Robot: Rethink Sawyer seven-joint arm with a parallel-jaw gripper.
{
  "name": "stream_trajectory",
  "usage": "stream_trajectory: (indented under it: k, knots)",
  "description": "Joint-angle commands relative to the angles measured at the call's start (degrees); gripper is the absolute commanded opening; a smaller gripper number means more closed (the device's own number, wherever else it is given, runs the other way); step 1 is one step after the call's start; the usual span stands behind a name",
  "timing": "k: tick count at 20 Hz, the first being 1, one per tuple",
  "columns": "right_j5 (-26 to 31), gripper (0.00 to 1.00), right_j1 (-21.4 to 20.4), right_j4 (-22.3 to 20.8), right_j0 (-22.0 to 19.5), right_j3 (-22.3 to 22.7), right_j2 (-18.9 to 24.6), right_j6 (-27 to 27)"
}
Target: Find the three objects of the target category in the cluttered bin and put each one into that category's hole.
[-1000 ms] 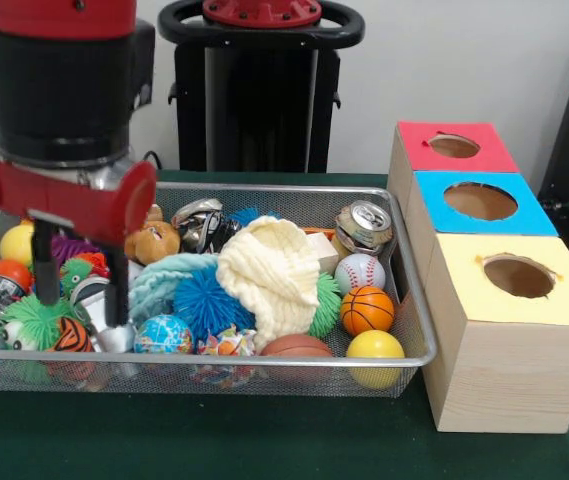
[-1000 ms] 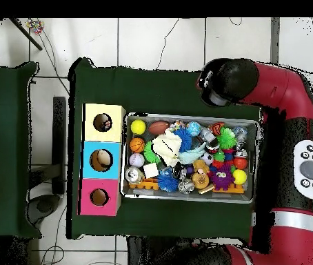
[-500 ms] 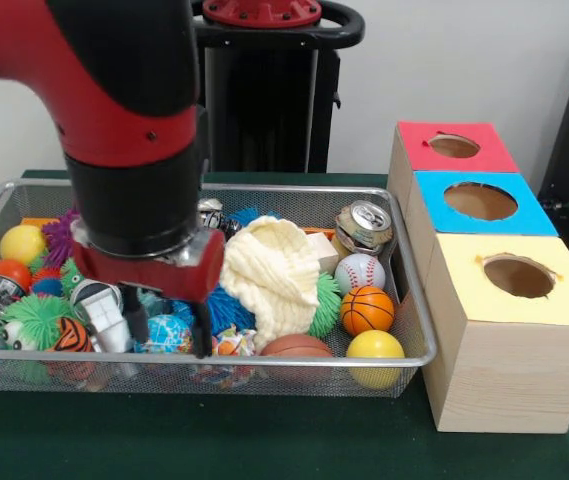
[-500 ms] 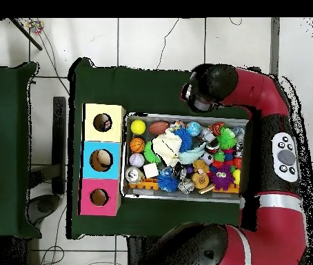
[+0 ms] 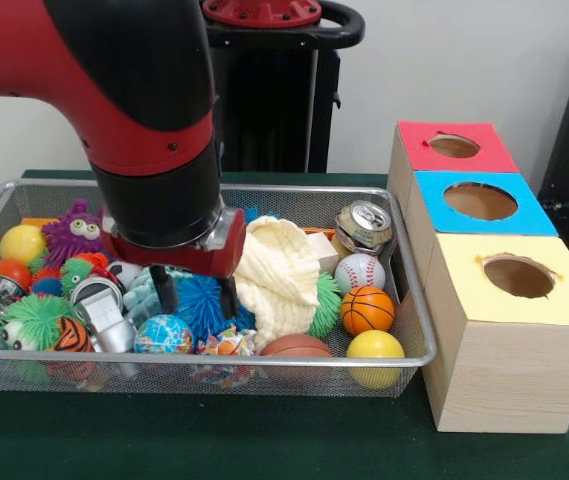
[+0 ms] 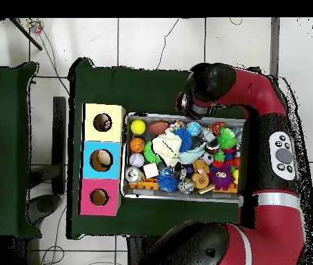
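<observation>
I expect the multicoloured rope bundle to sag into a longer shape below my gripper when lifted, because it lies slumped with loose, ragged strands of rope.
The wire mesh bin [image 5: 214, 360] is full of toys. My gripper [image 5: 196, 298] is open and empty, above the middle of the bin's front edge. Its fingers [image 5: 164, 290] hover in front of a blue spiky ball [image 5: 202, 305]. One white rope bundle flecked with colours [image 5: 224, 343] lies below the gripper against the front rim; it also shows in the overhead view [image 6: 178, 125]. I see no other bundles. The yellow-topped box's hole [image 5: 517, 276] is to the right of the bin, and shows in the overhead view [image 6: 103, 122].
A cream knitted cloth [image 5: 274, 270] lies right of the gripper. An orange basketball [image 5: 367, 310], a yellow ball [image 5: 375, 347], a baseball [image 5: 359, 270] and a can [image 5: 364, 225] fill the right end. A purple monster toy [image 5: 74, 232] sits at the left. Blue-topped [image 5: 479, 202] and red-topped [image 5: 454, 146] boxes stand behind the yellow one.
The arm has swung from the bin's left end to its middle, and the gripper now sits above the front rim, by the rope bundle. The purple toy at the left is uncovered.
</observation>
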Motion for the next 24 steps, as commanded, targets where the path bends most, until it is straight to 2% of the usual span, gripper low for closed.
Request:
stream_trajectory:
  k: [1, 9, 24]
  knots:
    - [5.3, 1.00, 0.4, -2.9, -1.5, 4.5, 4.5, -21.3]
    - [-3.9, 1.00, 3.9, -5.2, -0.8, 5.4, 4.1, -21.0]
    - [-11.8, 1.00, 5.5, -6.7, -1.2, 11.2, 4.9, -19.5]
